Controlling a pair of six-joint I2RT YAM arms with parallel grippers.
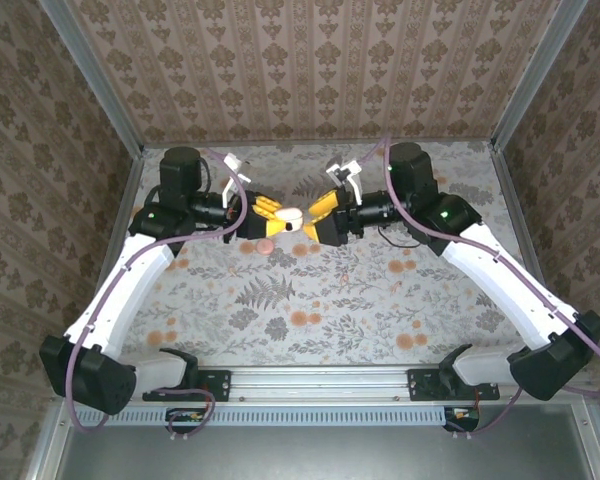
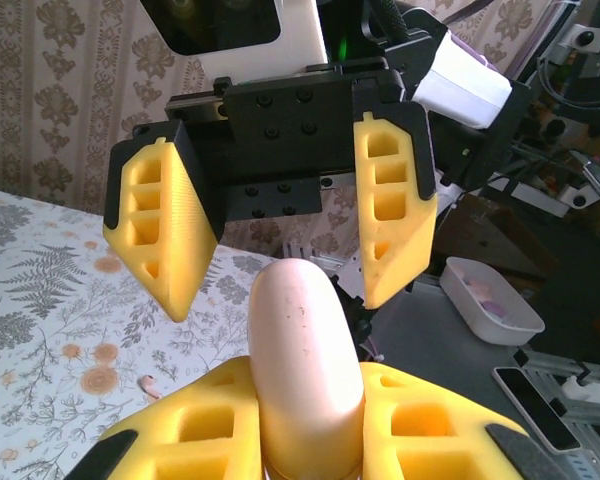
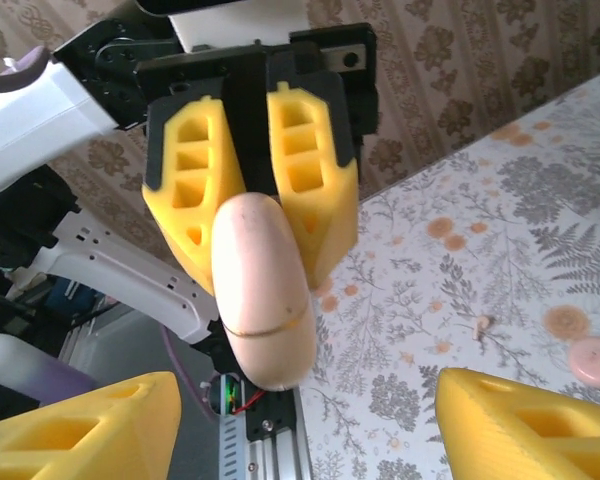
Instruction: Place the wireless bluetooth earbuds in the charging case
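Note:
My left gripper is holding the charging case above its lid seam (image 3: 256, 262), so next my right gripper takes hold of the case while my left gripper shifts below the seam (image 3: 277, 360).
The pale pink charging case (image 2: 305, 350) is oval and closed, with its lid seam showing in the right wrist view (image 3: 261, 290). My left gripper (image 2: 305, 405) is shut on its lower end and holds it up above the table's middle (image 1: 291, 214). My right gripper (image 3: 305, 425) faces it, open, with its yellow fingers (image 2: 393, 205) spread to either side of the case's free end and not touching it. One small earbud (image 3: 483, 325) lies on the floral tablecloth, also visible in the left wrist view (image 2: 148, 383).
A flat pink disc (image 3: 595, 360) lies on the cloth near the earbud, below the grippers (image 1: 264, 246). Patterned walls close in the table on three sides. An aluminium rail (image 1: 320, 382) runs along the near edge. A white tray (image 2: 490, 300) sits off the table.

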